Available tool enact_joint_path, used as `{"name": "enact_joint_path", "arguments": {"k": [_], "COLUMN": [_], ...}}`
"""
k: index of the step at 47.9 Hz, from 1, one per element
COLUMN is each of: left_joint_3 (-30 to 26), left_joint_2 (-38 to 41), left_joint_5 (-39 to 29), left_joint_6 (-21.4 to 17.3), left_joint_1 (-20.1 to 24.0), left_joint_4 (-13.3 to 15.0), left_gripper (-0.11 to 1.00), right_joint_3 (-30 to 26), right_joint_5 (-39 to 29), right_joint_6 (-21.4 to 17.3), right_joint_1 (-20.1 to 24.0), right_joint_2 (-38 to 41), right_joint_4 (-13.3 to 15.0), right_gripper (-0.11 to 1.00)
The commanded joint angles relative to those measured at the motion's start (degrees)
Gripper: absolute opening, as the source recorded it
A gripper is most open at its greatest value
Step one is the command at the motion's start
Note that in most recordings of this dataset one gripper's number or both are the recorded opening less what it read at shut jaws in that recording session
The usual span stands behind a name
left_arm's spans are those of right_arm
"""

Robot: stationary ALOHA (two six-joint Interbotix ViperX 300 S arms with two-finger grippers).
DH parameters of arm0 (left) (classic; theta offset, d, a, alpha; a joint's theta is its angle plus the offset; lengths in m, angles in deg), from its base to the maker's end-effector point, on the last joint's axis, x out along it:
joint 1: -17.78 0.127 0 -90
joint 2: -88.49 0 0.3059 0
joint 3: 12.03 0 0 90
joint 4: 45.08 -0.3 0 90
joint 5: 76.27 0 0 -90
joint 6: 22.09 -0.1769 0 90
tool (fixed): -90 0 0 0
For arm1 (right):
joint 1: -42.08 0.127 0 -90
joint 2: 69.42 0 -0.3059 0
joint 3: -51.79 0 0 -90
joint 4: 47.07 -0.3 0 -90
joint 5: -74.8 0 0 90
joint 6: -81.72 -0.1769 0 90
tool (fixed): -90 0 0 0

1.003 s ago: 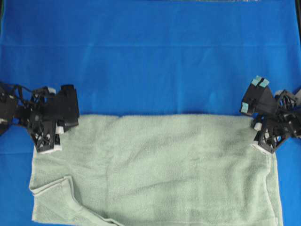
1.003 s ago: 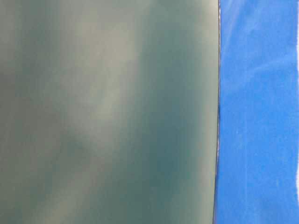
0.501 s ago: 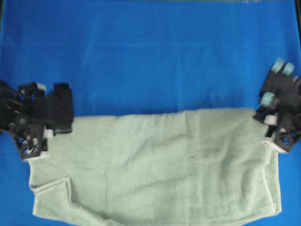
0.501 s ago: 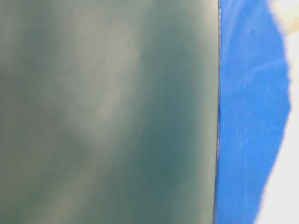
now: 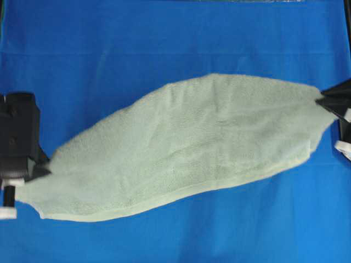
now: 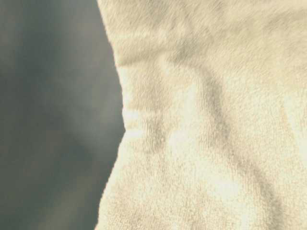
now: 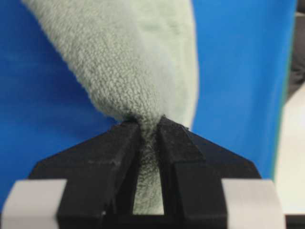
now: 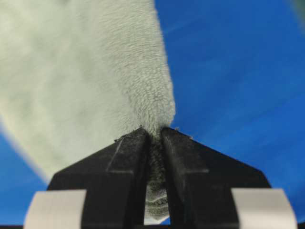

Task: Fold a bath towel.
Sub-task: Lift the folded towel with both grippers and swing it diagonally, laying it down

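The bath towel droops in a band (image 5: 181, 142) between both my grippers. Next, I swing it out and spread it flat over the blue cloth (image 5: 263, 46) before I fold it.
The pale sage-green bath towel (image 5: 186, 142) hangs stretched between both grippers above the blue cloth, sagging in a long band from lower left to upper right. At the left edge of the overhead view my left gripper (image 5: 44, 169) is shut on the towel's left end. The left wrist view shows the bunched terry (image 7: 138, 71) pinched between the black fingers (image 7: 121, 143). On the right, my right gripper (image 5: 321, 100) is shut on the other end, the towel (image 8: 86, 71) clamped between its fingers (image 8: 178, 148). Towel fabric (image 6: 206, 124) fills most of the table-level view.
The blue background cloth (image 5: 164, 38) covers the whole table under and around the towel. A dark blurred surface (image 6: 48, 120) fills the left of the table-level view.
Both grippers have lifted the towel off the table and moved outward. The towel, earlier lying flat, now hangs as a taut band, its right end farther back, and has swung before the table-level camera.
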Motion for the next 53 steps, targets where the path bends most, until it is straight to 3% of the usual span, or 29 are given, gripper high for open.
{"name": "enact_joint_path", "arguments": {"k": [1, 7, 12, 21, 30, 41, 47, 53], "left_joint_3": [-3.1, -6.2, -9.5, -17.1, -23.6, -27.5, -29.7, -33.1], "left_joint_2": [1.6, 6.0, 9.6, 16.6, 21.7, 24.3, 25.8, 27.8], "left_joint_5": [2.1, 6.1, 8.1, 9.5, 9.6, 9.3, 9.3, 9.3], "left_joint_6": [1.9, 5.2, 5.7, 5.8, 5.8, 5.8, 5.5, 4.8], "left_joint_1": [-1.8, -5.4, -8.9, -12.7, -12.7, -12.0, -11.5, -11.3], "left_joint_4": [-0.4, -0.9, -1.6, -4.3, -7.0, -7.6, -7.6, -8.3], "left_gripper": [0.09, 0.09, 0.09, 0.09, 0.09, 0.09, 0.09, 0.09], "right_joint_3": [-1.4, -1.6, -1.7, -2.3, -3.8, -3.8, -2.3, -1.2], "right_joint_5": [-2.1, -2.6, 1.1, 16.1, 27.2, 27.7, 24.2, 17.5], "right_joint_6": [0.3, 1.1, 3.8, 12.1, 15.6, 16.4, 16.5, 16.5], "right_joint_1": [-2.5, -10.9, -19.1, -36.0, -47.1, -48.1, -45.6, -39.2], "right_joint_2": [0.9, 1.9, 2.3, 3.8, 7.4, 7.6, 3.7, -1.8], "right_joint_4": [5.5, 12.8, 15.8, 15.6, 14.2, 13.1, 9.1, 4.6], "right_gripper": [0.13, 0.13, 0.13, 0.13, 0.13, 0.13, 0.13, 0.13]}}
